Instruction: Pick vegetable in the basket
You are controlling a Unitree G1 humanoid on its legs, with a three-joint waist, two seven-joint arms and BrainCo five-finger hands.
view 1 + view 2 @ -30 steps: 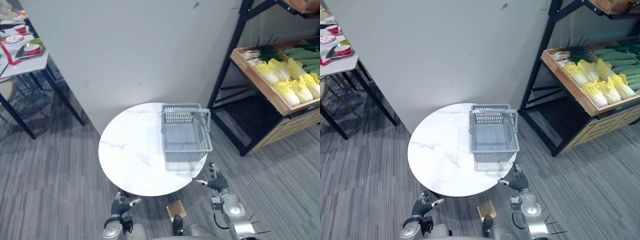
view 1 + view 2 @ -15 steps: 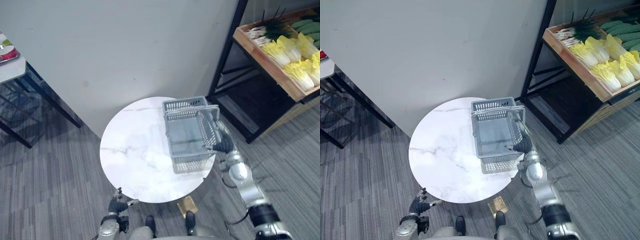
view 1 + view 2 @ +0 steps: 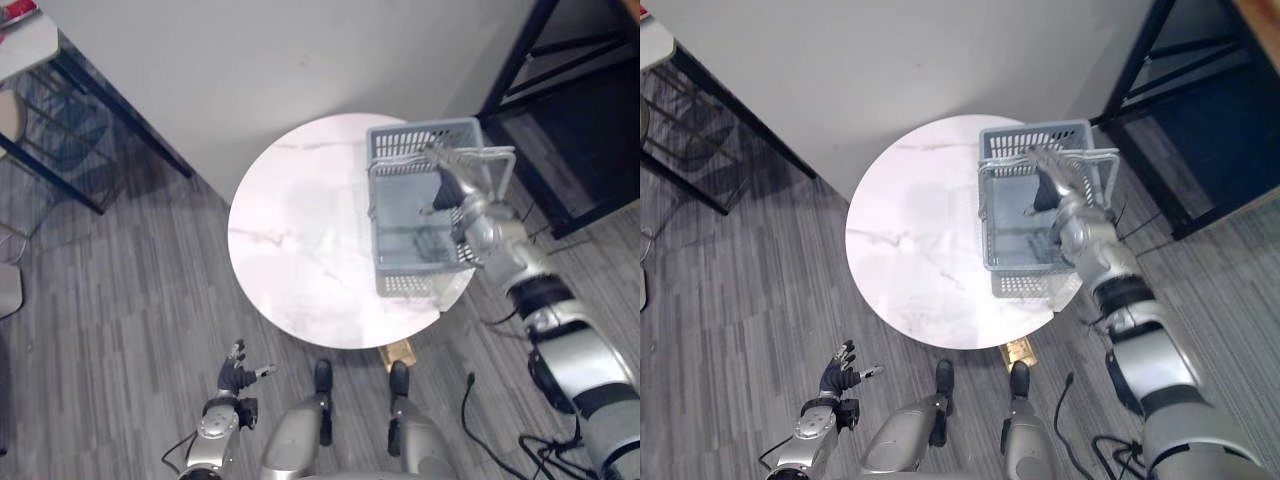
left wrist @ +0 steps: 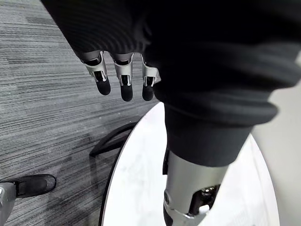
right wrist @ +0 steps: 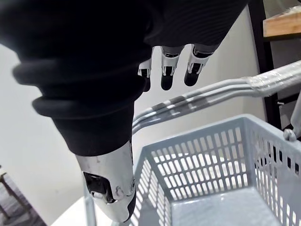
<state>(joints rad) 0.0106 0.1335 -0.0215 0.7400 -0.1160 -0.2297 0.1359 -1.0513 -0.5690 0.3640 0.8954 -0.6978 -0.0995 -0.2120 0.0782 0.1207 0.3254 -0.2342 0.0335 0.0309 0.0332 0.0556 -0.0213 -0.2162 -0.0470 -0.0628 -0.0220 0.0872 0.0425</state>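
Observation:
The grey plastic basket will tip and hang below both handles when I lift, as they stand side by side above its open top.
A grey plastic basket stands on the right part of a round white marble table. Its two handles are raised together, and its floor is bare. My right hand reaches over the basket from the near right. Its straight fingers point at the handles and lie close to them without curling round them, so the hand is open. My left hand hangs low over the floor in front of the table, with its fingers relaxed and holding nothing.
A black metal rack stands at the right behind the table, and a wooden shelf edge shows on it. A grey wall panel rises just behind the table. Another table with dark legs stands at the far left.
The camera has tipped further down. My right hand rose from the table's near edge to the basket's side and now reaches over the basket at its handles. The left hand stayed low.

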